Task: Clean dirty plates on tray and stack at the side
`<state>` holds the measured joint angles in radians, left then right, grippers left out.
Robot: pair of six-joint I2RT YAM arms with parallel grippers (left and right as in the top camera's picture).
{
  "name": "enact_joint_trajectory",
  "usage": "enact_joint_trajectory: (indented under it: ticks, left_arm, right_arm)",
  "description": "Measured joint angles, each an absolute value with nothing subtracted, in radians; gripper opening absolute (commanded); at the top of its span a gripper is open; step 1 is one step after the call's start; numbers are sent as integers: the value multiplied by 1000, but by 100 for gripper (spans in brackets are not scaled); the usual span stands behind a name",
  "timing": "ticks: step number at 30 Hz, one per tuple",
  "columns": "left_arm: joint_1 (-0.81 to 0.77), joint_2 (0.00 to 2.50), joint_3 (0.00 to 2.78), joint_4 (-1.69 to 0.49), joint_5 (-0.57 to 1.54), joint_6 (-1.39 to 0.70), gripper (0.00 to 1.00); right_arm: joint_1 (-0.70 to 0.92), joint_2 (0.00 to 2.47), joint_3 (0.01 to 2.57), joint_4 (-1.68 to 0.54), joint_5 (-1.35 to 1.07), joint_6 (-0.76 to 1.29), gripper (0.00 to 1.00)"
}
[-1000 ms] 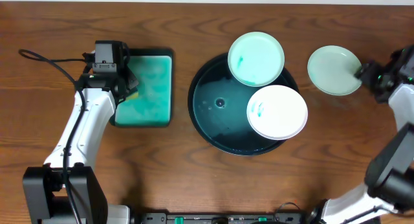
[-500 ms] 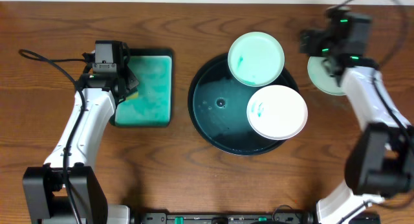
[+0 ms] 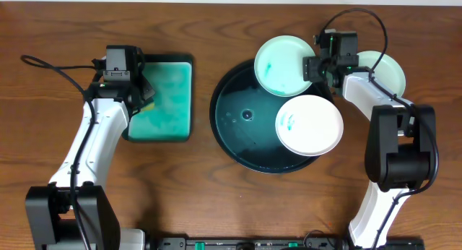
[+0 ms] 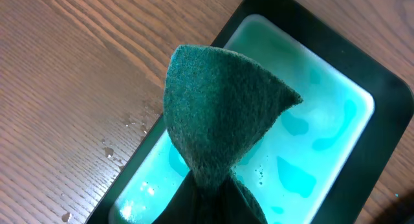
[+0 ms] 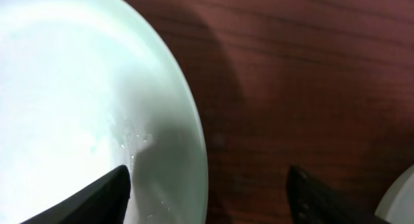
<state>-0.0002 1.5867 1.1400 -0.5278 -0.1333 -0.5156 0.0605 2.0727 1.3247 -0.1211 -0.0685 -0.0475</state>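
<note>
The mint plate sticks out past the tray's far rim (image 3: 253,61). I should use my right gripper to grip its edge (image 5: 204,175), pull it over the tray and hold it for the sponge.
The black tray (image 3: 229,131) holds a white plate (image 3: 309,125) with a small teal smear at the plate's left. A mint plate (image 3: 283,65) with a teal smear lies on the tray's far rim. A third pale plate (image 3: 382,75) lies on the table to the right, partly hidden by my right arm. My right gripper (image 3: 312,66) is open at the mint plate's right edge. In the right wrist view (image 5: 207,198) one finger is over the mint plate (image 5: 77,88) and the other over the table. My left gripper (image 3: 137,89) is shut on a green sponge (image 4: 220,114).
A rectangular teal dish (image 3: 167,98) with wet teal liquid sits at the left, under the sponge; it also shows in the left wrist view (image 4: 317,133). Water drops lie on the wood beside it. A black cable loops at the far left.
My right arm has swung left from the side plate on the table to the mint plate's right edge. The left arm and sponge have not moved.
</note>
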Motion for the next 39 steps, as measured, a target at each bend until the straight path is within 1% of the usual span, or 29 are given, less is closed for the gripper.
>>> enact_joint_trajectory:
  ticks: [1, 3, 5, 7, 8, 9, 16, 21, 27, 33, 39]
  left_arm:
    - [0, 1587, 1140, -528, -133, -516, 7]
    - [0, 1587, 1140, -528, -133, -516, 7]
    - [0, 1587, 1140, -527, -133, -516, 7]
    - [0, 1587, 1140, -527, -133, -516, 7]
    - [0, 1587, 1140, -527, -133, -516, 7]
    - [0, 1587, 1140, -527, -133, -516, 8]
    - [0, 1587, 1140, -525, -133, -516, 7]
    - [-1, 1587, 1140, -523, -132, -515, 7]
    - [-11, 1587, 1140, -464, -23, -444, 7]
    - [-53, 1587, 1140, -422, 51, -413, 7]
    - [-118, 1587, 1140, -403, 101, -426, 7]
  right_arm:
    - [60, 2073, 1325, -118, -73, -48, 67]
    - [60, 2075, 1325, -109, -88, -52, 56]
    - [60, 2080, 1325, -100, -101, -51, 39]
    - [61, 2091, 1325, -97, -113, -48, 14]
    - [61, 2095, 1325, -94, -124, -44, 5]
    - [62, 2097, 1325, -91, -119, -35, 1]
    - [62, 2090, 1327, -86, -198, 17, 1]
    - [62, 2012, 1326, -134, -268, 35, 1]
    - [97, 1897, 1327, -234, -327, 48, 1]
    - [176, 1942, 1328, -322, -352, 72, 1]
    - [192, 2032, 1328, -341, -360, 94, 1]
